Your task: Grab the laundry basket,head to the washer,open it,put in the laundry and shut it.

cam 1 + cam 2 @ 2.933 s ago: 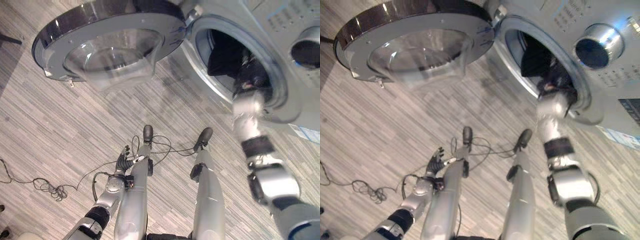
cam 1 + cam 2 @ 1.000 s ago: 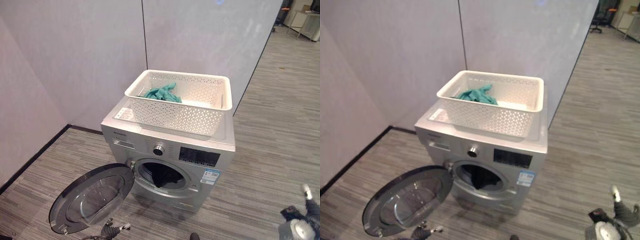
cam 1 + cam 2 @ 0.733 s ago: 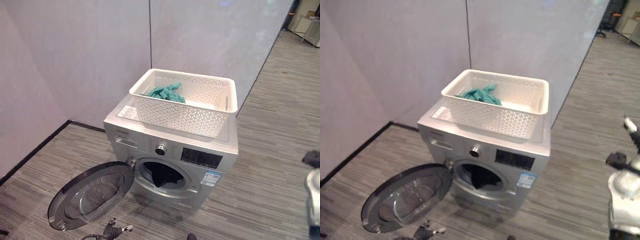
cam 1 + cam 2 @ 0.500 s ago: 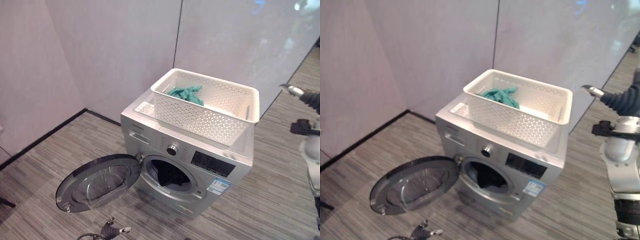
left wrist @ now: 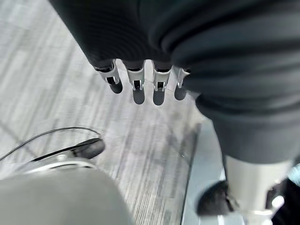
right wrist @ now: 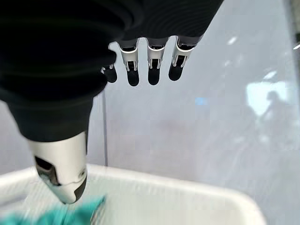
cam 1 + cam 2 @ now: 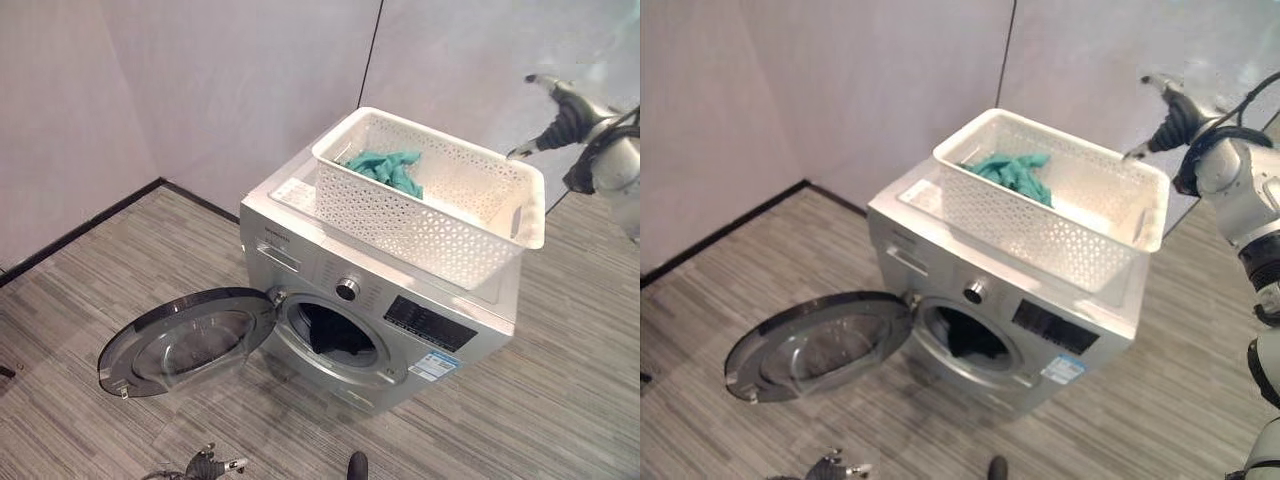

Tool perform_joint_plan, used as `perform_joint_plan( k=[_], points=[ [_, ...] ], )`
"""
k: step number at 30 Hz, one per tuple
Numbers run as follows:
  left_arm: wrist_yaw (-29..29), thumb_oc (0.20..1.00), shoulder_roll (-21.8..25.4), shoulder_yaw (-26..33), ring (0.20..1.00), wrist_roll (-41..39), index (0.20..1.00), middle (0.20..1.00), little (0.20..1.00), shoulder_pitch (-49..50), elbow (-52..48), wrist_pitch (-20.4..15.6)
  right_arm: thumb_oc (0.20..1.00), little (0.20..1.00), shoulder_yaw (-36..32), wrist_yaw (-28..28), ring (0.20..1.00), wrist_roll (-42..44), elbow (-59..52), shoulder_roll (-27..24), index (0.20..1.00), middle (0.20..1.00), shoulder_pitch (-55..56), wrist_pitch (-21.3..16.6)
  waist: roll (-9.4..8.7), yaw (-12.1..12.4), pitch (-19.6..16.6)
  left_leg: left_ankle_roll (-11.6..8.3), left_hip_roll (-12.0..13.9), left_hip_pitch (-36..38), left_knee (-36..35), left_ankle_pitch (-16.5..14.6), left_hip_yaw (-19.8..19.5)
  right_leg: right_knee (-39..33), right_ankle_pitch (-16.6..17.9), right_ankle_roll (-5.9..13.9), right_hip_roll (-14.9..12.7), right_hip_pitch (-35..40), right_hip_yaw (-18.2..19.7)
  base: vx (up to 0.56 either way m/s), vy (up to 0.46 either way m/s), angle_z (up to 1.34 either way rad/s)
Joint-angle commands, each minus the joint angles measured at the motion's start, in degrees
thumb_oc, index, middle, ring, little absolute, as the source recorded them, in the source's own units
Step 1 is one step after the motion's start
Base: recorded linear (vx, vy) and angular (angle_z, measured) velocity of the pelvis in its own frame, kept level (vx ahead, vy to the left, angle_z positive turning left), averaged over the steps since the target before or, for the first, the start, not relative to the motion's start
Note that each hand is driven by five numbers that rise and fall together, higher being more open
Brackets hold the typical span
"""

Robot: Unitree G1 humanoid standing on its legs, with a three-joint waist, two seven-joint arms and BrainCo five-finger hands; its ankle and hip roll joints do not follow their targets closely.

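I expect the teal cloth to fall open and hang down in a long drape when I lift it, because it lies bunched in loose folds.
A white perforated laundry basket stands on top of the silver washer. A teal cloth lies in its far left corner. The washer's round door hangs open to the left, and a dark cloth shows inside the drum. My right hand is raised above and beyond the basket's right end, open and holding nothing. Its wrist view looks down past straight fingers onto the basket rim and the teal cloth. My left hand hangs low over the floor, its fingers straight.
Pale wall panels stand behind the washer, with a black skirting strip at the left. Grey wood-look floor spreads right of the washer and in front of the open door.
The camera has turned a little to the left. My right hand, earlier low over the floor right of the washer, has risen to above the basket's right end.
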Motion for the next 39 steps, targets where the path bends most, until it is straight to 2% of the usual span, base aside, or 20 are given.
perform_joint_plan(
  k=[1, 11, 22, 27, 33, 39],
  points=[
    [-1.7, 1.0, -1.1, -0.3, 1.0, -1.6, 1.0, 1.0, 1.0, -0.9, 0.5, -1.4, 1.0, 1.0, 2.6, 1.4, 1.0, 3.7, 1.1, -2.5, 1.0, 1.0, -6.8, -2.0, -1.22, 0.7, 1.4, -0.44, -0.5, -2.6, 1.1, -1.0, -5.6, 0.9, -8.0, 1.49, 1.6, 3.7, -1.7, -0.02, -0.04, 0.06],
    [-1.5, 1.0, -0.6, -1.8, 1.0, -3.1, 1.0, 1.0, 1.0, -1.7, -0.9, -2.5, 1.0, 1.0, 9.3, 3.8, 1.0, 7.5, -0.4, 0.0, 1.0, 1.0, -9.6, -3.7, -2.24, 1.8, 3.4, -1.14, 0.4, -4.3, 1.3, -0.2, -6.2, 0.6, -8.1, 1.25, 2.1, 2.6, -2.5, 0.0, -0.023, 0.0],
    [-1.0, 1.0, 0.1, -2.8, 1.0, -5.4, 1.0, 1.0, 1.0, -2.2, -2.0, -3.1, 1.0, 1.0, 14.4, 4.5, 1.0, 7.4, 6.0, 2.9, 1.0, 1.0, -13.5, -3.8, -2.68, 3.7, 6.5, -1.81, 1.2, -7.8, 1.5, 1.5, -8.4, 0.7, -8.1, 0.91, 2.5, 0.4, -4.2, -0.02, -0.035, 0.09],
    [-0.5, 1.0, 0.4, -2.6, 1.0, -6.2, 1.0, 1.0, 1.0, -2.7, -1.3, -3.3, 1.0, 1.0, 15.1, 4.3, 1.0, 6.5, 10.3, 4.4, 1.0, 1.0, -14.7, -3.7, -2.46, 4.6, 7.8, -2.01, 1.2, -9.7, 1.4, 2.4, -9.6, 0.9, -8.0, 0.82, 2.6, -1.1, -4.9, -0.03, -0.027, 0.11],
    [0.2, 1.0, 0.5, -4.8, 1.0, -8.4, 1.0, 1.0, 1.0, -4.9, -3.5, -4.1, 1.0, 1.0, 15.1, 4.1, 1.0, 4.8, 18.2, 7.4, 1.0, 1.0, -14.4, -2.9, -1.26, 6.3, 10.8, -2.26, 0.8, -14.0, 1.0, 4.4, -11.8, 0.7, -7.2, 0.8, 2.2, -4.1, -6.4, -0.05, -0.024, 0.18],
    [0.2, 1.0, 0.4, -6.0, 1.0, -8.5, 1.0, 1.0, 1.0, -5.3, -5.0, -4.4, 1.0, 1.0, 15.2, 6.1, 1.0, 3.7, 18.9, 7.8, 1.0, 1.0, -11.7, -2.7, -0.54, 6.9, 11.5, -2.32, 0.5, -15.5, 0.6, 5.1, -12.5, 0.6, -7.0, 0.84, 2.0, -5.3, -7.1, -0.02, -0.01, 0.06]
  ],
)
